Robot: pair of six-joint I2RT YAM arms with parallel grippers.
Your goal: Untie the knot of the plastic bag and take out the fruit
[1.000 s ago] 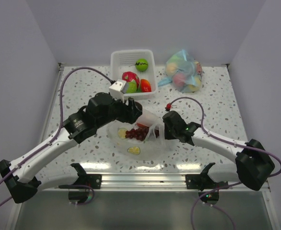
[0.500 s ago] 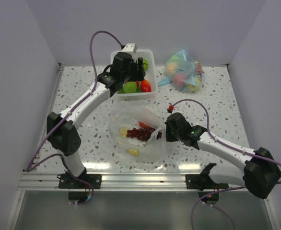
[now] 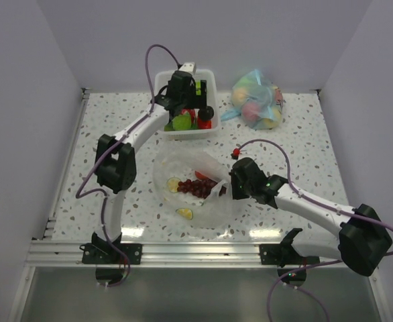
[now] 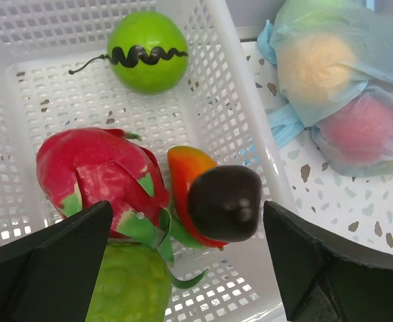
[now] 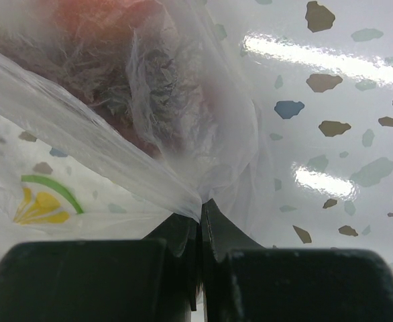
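Observation:
The dark round fruit (image 4: 224,203) is free in the basket and my right gripper is holding the film. My left gripper should keep going to the grapes (image 3: 198,188) and close there.
The clear plastic bag (image 3: 213,209) lies crumpled mid-table, holding dark grapes (image 3: 196,187), a red piece (image 3: 206,176) and lime slices (image 3: 172,184). My right gripper (image 3: 225,190) is at its right side, shut on a pinch of the bag's film (image 5: 183,176). The knot is out of view. My left gripper (image 3: 199,107) hangs open over the white basket (image 3: 159,84). A dark round fruit (image 4: 223,201) sits between its fingers (image 4: 69,248), free of both, resting on an orange-red fruit (image 4: 181,166). A red dragon fruit (image 4: 92,171) and two green fruits (image 4: 147,41) also lie in the basket.
A blue-tinted bag (image 3: 257,100) of pastel fruits with blue ties sits right of the basket (image 4: 240,100), also in the left wrist view (image 4: 337,80). Walls close in the speckled table (image 3: 304,147) on three sides.
My left arm swung from the clear bag up to the basket, then its jaws opened and the dark fruit came to rest among the fruits there. My right gripper held its pinch on the bag.

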